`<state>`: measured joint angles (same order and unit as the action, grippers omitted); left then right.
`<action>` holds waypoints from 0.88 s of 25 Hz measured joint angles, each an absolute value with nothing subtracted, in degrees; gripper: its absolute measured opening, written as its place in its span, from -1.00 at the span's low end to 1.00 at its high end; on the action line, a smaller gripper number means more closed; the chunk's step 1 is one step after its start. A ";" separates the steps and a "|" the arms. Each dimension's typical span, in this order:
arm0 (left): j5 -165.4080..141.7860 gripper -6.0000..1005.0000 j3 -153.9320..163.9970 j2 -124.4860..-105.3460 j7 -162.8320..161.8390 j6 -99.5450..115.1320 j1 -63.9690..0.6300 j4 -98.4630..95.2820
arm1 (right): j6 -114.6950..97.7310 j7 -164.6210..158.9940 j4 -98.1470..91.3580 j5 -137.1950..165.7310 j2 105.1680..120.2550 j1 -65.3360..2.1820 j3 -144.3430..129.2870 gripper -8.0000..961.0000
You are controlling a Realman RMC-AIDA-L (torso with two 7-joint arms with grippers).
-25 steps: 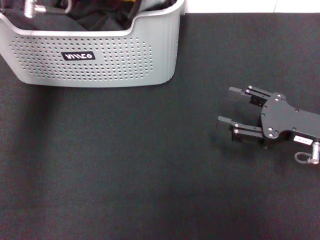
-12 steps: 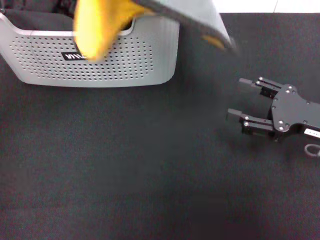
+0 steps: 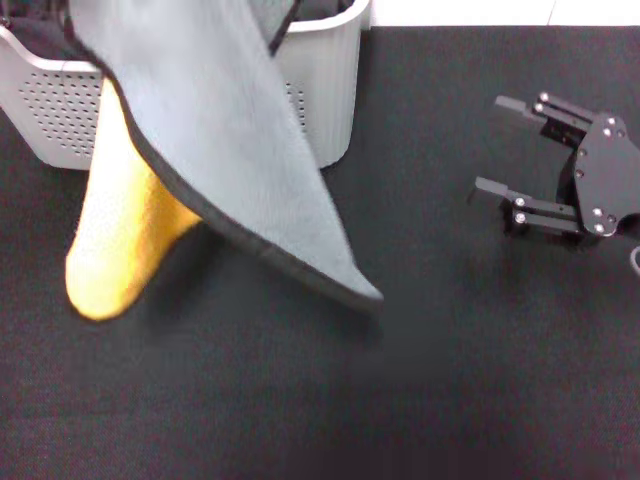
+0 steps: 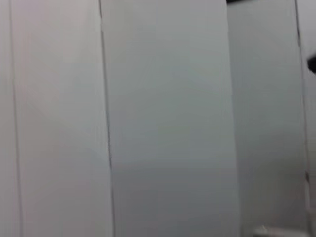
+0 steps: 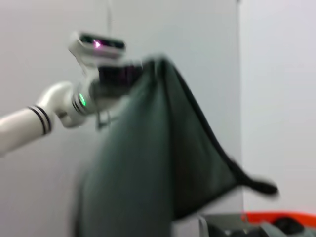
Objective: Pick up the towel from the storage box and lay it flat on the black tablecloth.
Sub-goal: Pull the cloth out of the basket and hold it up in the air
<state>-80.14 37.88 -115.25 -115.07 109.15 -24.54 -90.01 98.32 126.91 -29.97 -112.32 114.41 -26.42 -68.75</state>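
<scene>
The towel's black-bordered corner (image 5: 264, 186) sticks out clear of the hanging folds, so my right gripper goes on bringing its open fingers in until they are on both sides of that corner.
The grey-green towel (image 3: 220, 140) with its thin black border hangs in the air in front of the light grey storage box (image 3: 330, 90), over the black tablecloth (image 3: 450, 350). A yellow part (image 3: 120, 250) hangs beneath it. In the right wrist view my left gripper (image 5: 123, 74) is shut on the towel's top edge, and the towel (image 5: 148, 158) drapes below it. My right gripper (image 3: 490, 145) is open and empty, low over the tablecloth, to the right of the towel. The left wrist view shows only pale wall panels.
Dark cloths (image 3: 30, 35) lie inside the storage box. The right wrist view shows the box's rim (image 5: 217, 224) with something orange (image 5: 276, 217) behind it. The towel hides most of the box's front.
The towel has come up out of the storage box and now hangs spread in front of it. My right gripper has moved up.
</scene>
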 joint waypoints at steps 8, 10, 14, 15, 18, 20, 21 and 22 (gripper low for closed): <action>-82.84 -0.94 44.78 -112.51 -108.81 112.68 -23.48 -82.04 | 98.38 126.08 -32.38 -112.20 114.64 -28.13 -68.48 0.64; -83.11 -0.94 45.86 -111.77 -107.62 112.73 -23.75 -80.07 | 98.26 125.76 -32.30 -112.10 114.51 -28.27 -68.46 0.64; -83.69 -0.94 46.40 -111.34 -106.24 112.79 -24.10 -77.82 | 97.36 125.69 -32.21 -111.91 114.61 -28.67 -68.53 0.64; -83.70 -0.94 46.44 -111.35 -106.09 112.80 -24.12 -77.68 | 97.18 125.68 -32.19 -111.85 114.68 -28.84 -68.61 0.64; -83.70 -0.94 47.18 -111.60 -105.56 112.82 -24.12 -77.58 | 96.67 125.62 -31.99 -111.23 114.94 -29.65 -68.88 0.63; -83.70 -0.94 47.87 -111.65 -105.34 112.86 -24.11 -77.56 | 95.89 125.37 -31.90 -110.15 115.15 -30.41 -68.94 0.63; -83.71 -0.93 48.09 -111.68 -105.25 112.88 -24.11 -77.56 | 95.35 125.10 -31.89 -109.67 115.21 -30.80 -68.96 0.63; -83.71 -0.93 48.33 -111.71 -105.10 112.90 -24.10 -77.54 | 94.57 124.56 -31.83 -108.99 115.31 -31.44 -68.97 0.63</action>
